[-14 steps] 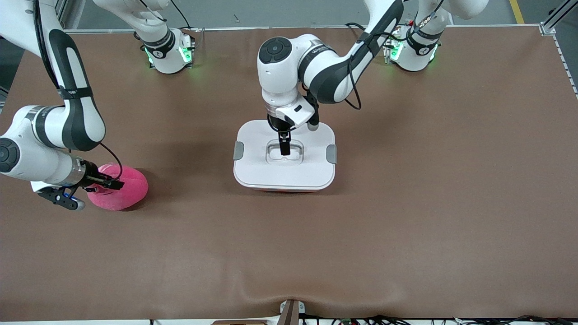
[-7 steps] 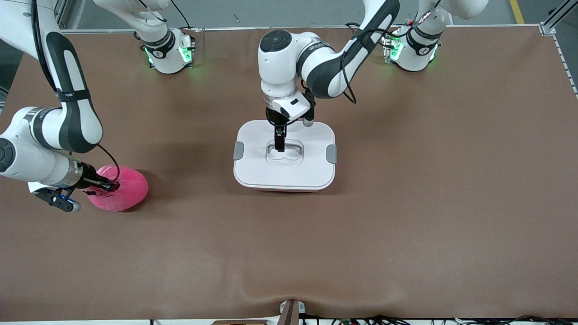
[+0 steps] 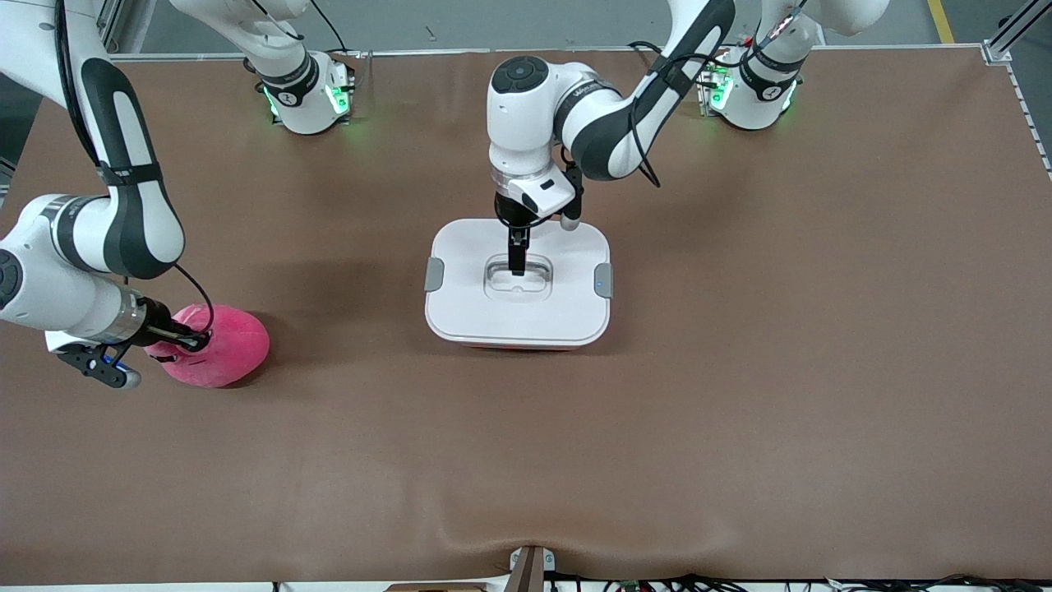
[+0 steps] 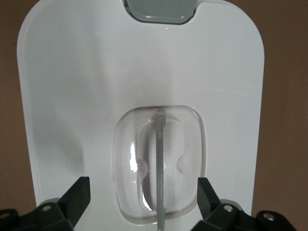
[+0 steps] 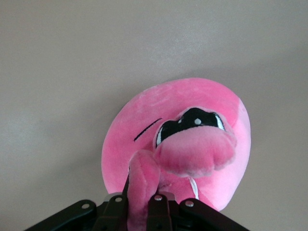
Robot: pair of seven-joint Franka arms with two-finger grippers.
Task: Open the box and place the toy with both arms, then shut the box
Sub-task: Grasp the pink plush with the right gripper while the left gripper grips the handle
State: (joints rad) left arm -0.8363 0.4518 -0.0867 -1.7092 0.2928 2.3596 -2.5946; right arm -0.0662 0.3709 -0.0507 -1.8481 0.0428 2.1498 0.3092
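The grey clips (image 3: pixel 603 280) sit in notches in the edge of the white lid, so the lid (image 3: pixel 518 312) will come off in one piece with the clips still on it when I raise its handle.
The box (image 3: pixel 468 306) stands mid-table with its white lid on and its grey clips (image 3: pixel 434 274) at both ends. My left gripper (image 3: pixel 516 268) hangs open just over the lid's clear recessed handle (image 3: pixel 519 281). In the left wrist view its fingers (image 4: pixel 76 197) straddle the handle (image 4: pixel 160 159), apart from it, with the gripper (image 4: pixel 143 199) centred on the recess. The pink toy (image 3: pixel 226 345) lies on the table toward the right arm's end. My right gripper (image 3: pixel 194 338) is shut on it. In the right wrist view the gripper (image 5: pixel 139 204) pinches a fold of plush below the toy's (image 5: pixel 183 139) eye.
Brown table mat (image 3: pixel 740 370) spreads around the box and toy. Both arm bases (image 3: pixel 304 90) stand along the table's edge farthest from the front camera. A small bracket (image 3: pixel 528 567) sits at the nearest edge.
My right gripper has closed onto the toy's plush and drawn slightly back. The left arm has shifted a little above the lid, its gripper still open over the handle.
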